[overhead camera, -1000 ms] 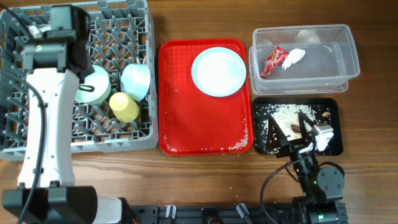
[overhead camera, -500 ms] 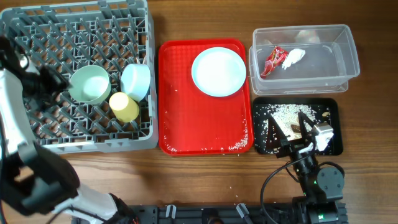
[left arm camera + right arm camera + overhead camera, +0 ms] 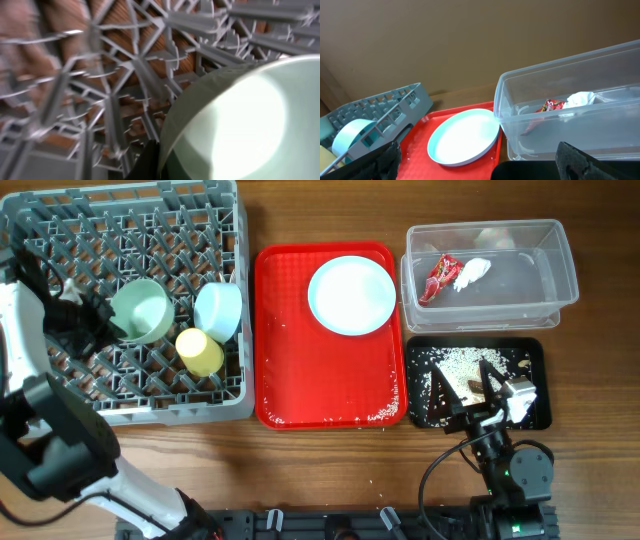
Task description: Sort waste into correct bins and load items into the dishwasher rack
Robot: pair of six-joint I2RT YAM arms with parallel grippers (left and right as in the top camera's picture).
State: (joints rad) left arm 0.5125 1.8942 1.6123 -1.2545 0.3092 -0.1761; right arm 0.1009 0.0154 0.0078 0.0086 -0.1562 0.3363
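The pale green bowl [image 3: 145,310] leans across the rack's wires, away from the light blue bowl, so my left gripper should set it upright next to that bowl.
The grey dishwasher rack [image 3: 60,220] holds the pale green bowl [image 3: 140,310], the light blue bowl [image 3: 218,310] and the yellow cup [image 3: 200,352]. My left gripper [image 3: 88,320] is shut on the green bowl's left rim, and the bowl is tipped up. In the left wrist view a dark finger [image 3: 155,162] presses the bowl's rim [image 3: 240,125] over the rack grid [image 3: 125,60]. The light blue plate [image 3: 351,295] lies on the red tray. The clear tub [image 3: 560,280] holds the red wrapper [image 3: 441,277] and the napkin [image 3: 472,272]. Rice [image 3: 465,363] lies in the black tray [image 3: 535,355]. My right gripper [image 3: 490,395] is open above it. The fork and spoon are out of view.
The red serving tray [image 3: 300,380] lies between the rack and the bins, with rice grains near its front right corner. The right wrist view shows the plate [image 3: 464,136], the tub [image 3: 600,120], the wrapper [image 3: 550,106] and the rack's corner [image 3: 380,102].
My left arm has swung towards the rack's left side, its gripper now at the green bowl's rim. The bowl has shifted only a little. The right arm has not moved.
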